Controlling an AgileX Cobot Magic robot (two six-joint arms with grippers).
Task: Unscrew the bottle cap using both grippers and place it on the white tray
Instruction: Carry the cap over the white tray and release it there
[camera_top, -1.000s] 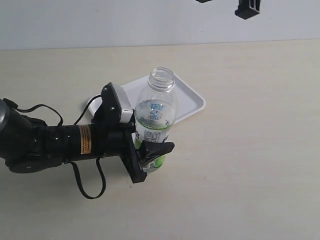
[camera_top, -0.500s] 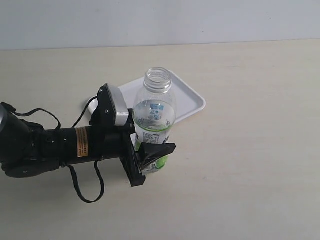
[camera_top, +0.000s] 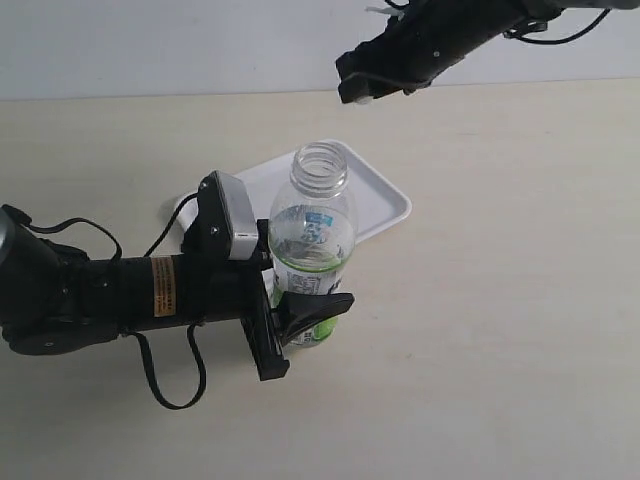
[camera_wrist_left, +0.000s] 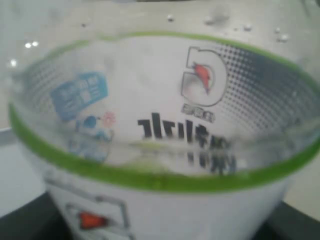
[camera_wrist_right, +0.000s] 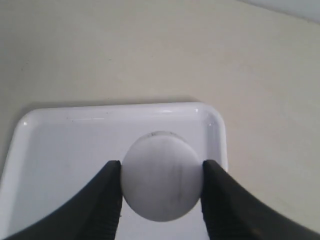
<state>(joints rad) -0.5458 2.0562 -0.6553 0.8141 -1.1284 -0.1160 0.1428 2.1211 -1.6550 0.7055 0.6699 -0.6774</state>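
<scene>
The white bottle cap (camera_wrist_right: 162, 176) is hanging above the white tray's empty bottom (camera_top: 369, 187), so my right gripper should keep moving the cap down until it rests there, and then let go.
The clear bottle (camera_top: 312, 240) stands upright with its neck open, in front of the white tray (camera_top: 385, 200). My left gripper (camera_top: 300, 312) is shut on its green-and-white label, which fills the left wrist view as the bottle (camera_wrist_left: 160, 135). My right gripper (camera_top: 362, 88) hangs high at the back, above the tray's far end, with a bit of white at its tip. In the right wrist view this gripper (camera_wrist_right: 161, 184) is shut on the round white bottle cap (camera_wrist_right: 161, 182), with the white tray (camera_wrist_right: 70, 150) below it.
The pale table (camera_top: 500, 300) stretches to the right and front of the bottle. A black cable (camera_top: 170, 385) loops under the left arm. The grey box on the left wrist (camera_top: 238, 215) sits beside the bottle's shoulder.
The right arm has come back into the exterior view at the top, carrying the cap over the tray's far side. The left gripper and bottle shifted only slightly.
</scene>
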